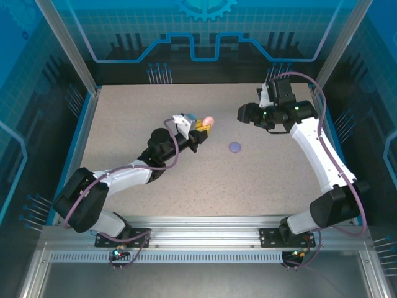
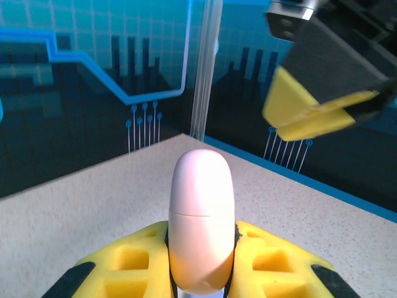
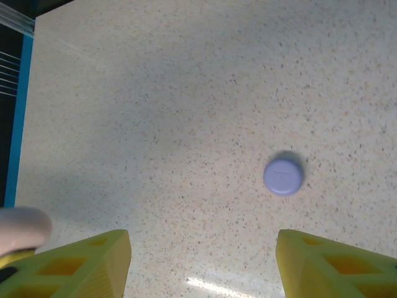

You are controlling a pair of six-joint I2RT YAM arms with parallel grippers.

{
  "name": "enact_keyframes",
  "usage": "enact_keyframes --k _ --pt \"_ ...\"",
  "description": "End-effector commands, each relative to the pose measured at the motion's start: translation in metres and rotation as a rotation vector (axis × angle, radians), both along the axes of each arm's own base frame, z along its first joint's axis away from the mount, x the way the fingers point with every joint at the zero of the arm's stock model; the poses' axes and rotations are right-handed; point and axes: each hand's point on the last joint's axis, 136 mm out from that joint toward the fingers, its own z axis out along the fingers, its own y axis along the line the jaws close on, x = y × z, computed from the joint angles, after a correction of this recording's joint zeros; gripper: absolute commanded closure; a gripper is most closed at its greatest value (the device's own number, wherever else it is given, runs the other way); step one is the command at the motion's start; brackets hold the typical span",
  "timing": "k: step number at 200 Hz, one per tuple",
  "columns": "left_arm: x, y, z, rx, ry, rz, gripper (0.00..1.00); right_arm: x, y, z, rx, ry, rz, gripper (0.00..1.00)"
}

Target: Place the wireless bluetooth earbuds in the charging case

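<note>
I see the pink case shut (image 2: 201, 214) and clear table (image 1: 202, 149) beside the purple case. My left gripper should go on lowering the pink case until it rests there, then let go.
My left gripper (image 1: 203, 128) is shut on a pale pink round charging case (image 1: 208, 120) and holds it above the table. In the left wrist view the pink case (image 2: 201, 223) stands edge-on between the yellow pads, lid closed, its seam visible. A pale purple round case (image 1: 234, 147) lies closed on the table, right of the pink one. My right gripper (image 1: 243, 113) hovers open above the table, with the purple case (image 3: 283, 176) ahead of its spread fingers (image 3: 93, 261) and nothing between them. The earbuds are out of view.
The speckled beige table (image 1: 155, 186) is ringed by blue walls and aluminium posts (image 2: 205, 68). The right gripper's yellow pad (image 2: 322, 105) shows at the upper right, away from the pink case, in the left wrist view. The pink case's edge (image 3: 22, 226) shows at the right wrist view's left border.
</note>
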Motion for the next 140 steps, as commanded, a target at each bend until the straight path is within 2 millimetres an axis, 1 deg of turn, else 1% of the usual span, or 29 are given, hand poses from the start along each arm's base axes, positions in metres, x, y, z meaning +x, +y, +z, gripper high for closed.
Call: enact_keyframes --k 1,25,51,75,112,140 --pt "0.009 0.009 -0.028 -0.077 0.224 0.076 1.00 -0.009 -0.005 -0.012 0.011 0.016 -0.034 0.36" --pt "0.011 0.020 -0.051 -0.156 0.389 0.150 1.00 -0.022 -0.006 -0.033 0.015 0.048 -0.032 0.36" --pt "0.011 0.029 -0.081 -0.189 0.588 0.234 1.00 -0.036 -0.005 -0.056 0.004 0.082 -0.022 0.36" --pt "0.007 0.029 -0.104 -0.181 0.737 0.270 1.00 -0.047 -0.006 -0.072 -0.001 0.106 -0.027 0.36" --pt "0.008 0.027 -0.135 -0.142 0.875 0.307 1.00 -0.057 -0.004 -0.086 -0.025 0.131 -0.013 0.36" --pt "0.016 0.021 -0.154 -0.145 0.954 0.302 1.00 -0.060 -0.004 -0.086 -0.055 0.123 -0.007 0.36"
